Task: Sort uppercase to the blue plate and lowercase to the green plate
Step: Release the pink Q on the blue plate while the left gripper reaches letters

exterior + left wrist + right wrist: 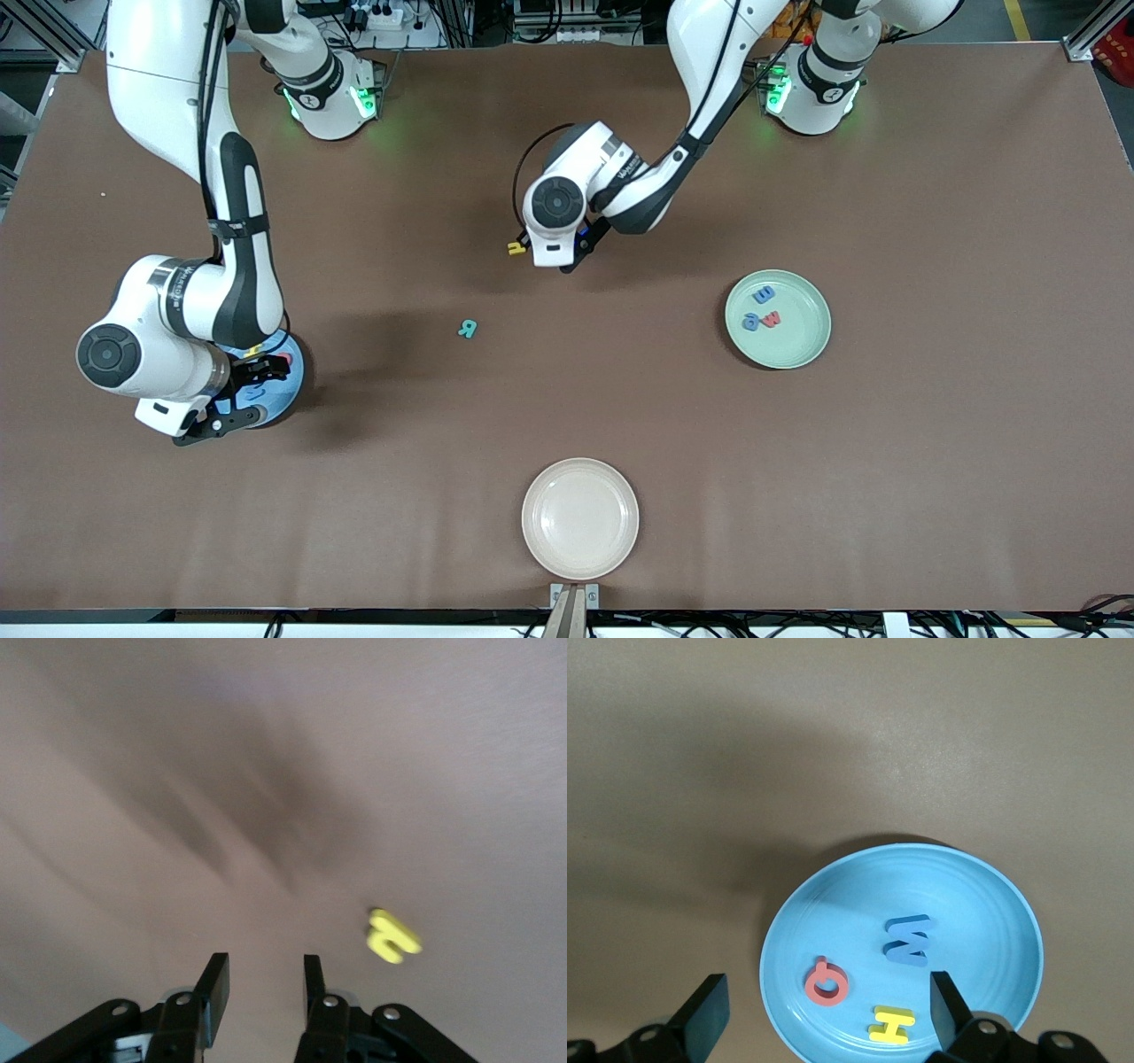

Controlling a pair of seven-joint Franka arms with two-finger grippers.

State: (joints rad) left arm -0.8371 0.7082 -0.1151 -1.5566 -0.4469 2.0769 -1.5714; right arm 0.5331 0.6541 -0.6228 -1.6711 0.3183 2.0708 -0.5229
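My left gripper has the yellow n (pixel 516 248) lying at a slant outside its fingers, so it should move across and turn until its fingers are on both sides of the n.
The blue plate (pixel 966 895) holds a red Q (pixel 827 981), a blue M (pixel 908 939) and a yellow H (pixel 891 1024). My right gripper (pixel 826 981) hangs open just above them, holding nothing; in the front view the arm covers most of this plate (pixel 297 372). A teal R (pixel 468 329) lies alone on the mat mid-table. The green plate (pixel 797 350) carries a blue a (pixel 764 294), a blue m (pixel 751 321) and a red w (pixel 772 319). My left gripper (pixel 266 961) is low over the mat, slightly open and empty, beside a yellow n (pixel 392 936).
A cream plate (pixel 580 518) sits near the table edge closest to the front camera, with nothing on it. The brown mat (pixel 620 399) covers the whole table. The yellow n (pixel 516 249) lies farther from the front camera than the teal R.
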